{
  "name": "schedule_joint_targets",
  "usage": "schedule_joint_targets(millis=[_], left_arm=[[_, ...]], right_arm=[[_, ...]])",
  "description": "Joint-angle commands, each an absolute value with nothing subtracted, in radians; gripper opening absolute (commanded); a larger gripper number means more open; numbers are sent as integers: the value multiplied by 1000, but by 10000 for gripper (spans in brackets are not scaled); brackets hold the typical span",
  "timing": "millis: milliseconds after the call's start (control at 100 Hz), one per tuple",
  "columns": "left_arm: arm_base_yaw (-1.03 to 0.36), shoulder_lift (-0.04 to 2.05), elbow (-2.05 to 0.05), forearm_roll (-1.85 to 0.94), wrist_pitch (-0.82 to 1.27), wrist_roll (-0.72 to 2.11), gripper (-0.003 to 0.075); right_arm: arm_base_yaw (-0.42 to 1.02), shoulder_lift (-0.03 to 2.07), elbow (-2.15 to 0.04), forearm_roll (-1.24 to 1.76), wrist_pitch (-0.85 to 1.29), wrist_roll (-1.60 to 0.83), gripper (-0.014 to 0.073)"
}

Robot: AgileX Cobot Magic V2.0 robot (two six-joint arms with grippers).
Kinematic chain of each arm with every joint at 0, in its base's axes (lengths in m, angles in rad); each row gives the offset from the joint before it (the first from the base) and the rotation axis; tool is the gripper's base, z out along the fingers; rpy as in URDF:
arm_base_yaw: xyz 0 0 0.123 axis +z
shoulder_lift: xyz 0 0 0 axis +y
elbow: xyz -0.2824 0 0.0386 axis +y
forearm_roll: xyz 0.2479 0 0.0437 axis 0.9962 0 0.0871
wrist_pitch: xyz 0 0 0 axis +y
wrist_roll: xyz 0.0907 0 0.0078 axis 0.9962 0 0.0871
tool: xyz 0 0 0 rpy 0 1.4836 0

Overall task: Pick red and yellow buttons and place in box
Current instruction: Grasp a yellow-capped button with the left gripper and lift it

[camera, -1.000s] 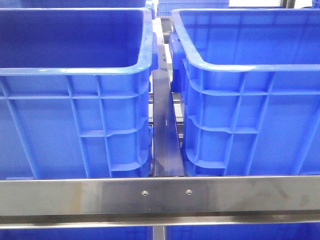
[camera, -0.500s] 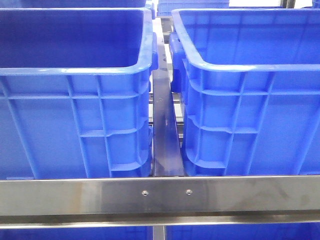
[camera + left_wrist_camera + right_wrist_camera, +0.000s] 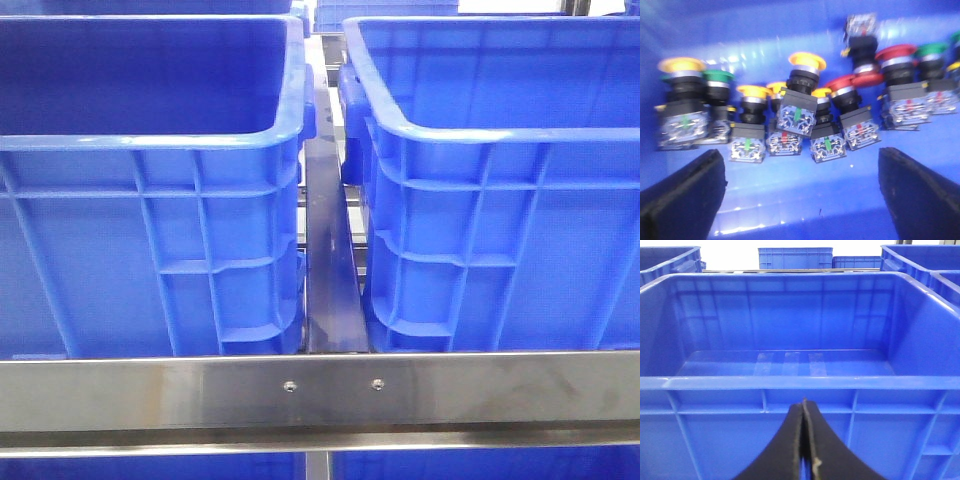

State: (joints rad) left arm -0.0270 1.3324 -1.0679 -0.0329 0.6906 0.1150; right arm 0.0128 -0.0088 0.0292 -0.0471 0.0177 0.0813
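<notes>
The topmost yellow-capped button [image 3: 803, 81] sits higher than its neighbours and is centred for the robot's open fingers, so the left gripper should keep going down and close across its square block [image 3: 797, 113].
Several push buttons lie in a heap on the floor of a blue bin [image 3: 790, 30] in the left wrist view. Among them are yellow-capped buttons [image 3: 807, 61] [image 3: 681, 65] [image 3: 754, 91] and red-capped buttons [image 3: 842, 85] [image 3: 896, 52]. My left gripper [image 3: 800, 165] hangs open just short of the heap, with nothing between its black fingers [image 3: 685, 200]. My right gripper [image 3: 803, 410] is shut on nothing, outside the near wall of an empty blue box [image 3: 790, 382]. Neither gripper shows in the front view.
Green-capped buttons [image 3: 718, 76] [image 3: 932, 49] are mixed into the heap. The front view shows two tall blue bins [image 3: 150, 140] [image 3: 500, 135] side by side behind a steel rail [image 3: 320, 390], with a narrow gap between them. More blue bins [image 3: 795, 257] stand farther back.
</notes>
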Motion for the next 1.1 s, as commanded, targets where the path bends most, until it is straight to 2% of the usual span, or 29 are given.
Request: schedule_joint_targets(millis=[0, 150, 470, 1010, 1090], left_arm=[[-33, 1393, -1172, -36, 732, 118, 589], [-33, 1513, -1289, -36, 844, 118, 589], [-36, 1681, -1431, 37, 917, 118, 587], [-57, 1803, -1457, 54, 903, 118, 583], [-57, 1803, -1457, 60, 890, 118, 537]], right_arm=[[15, -34, 12, -58, -65, 78, -57], [15, -34, 12, -58, -65, 78, -57], [15, -34, 12, -58, -65, 78, -57], [15, -34, 12, -58, -65, 78, -57], [15, -34, 12, -58, -65, 78, -57]])
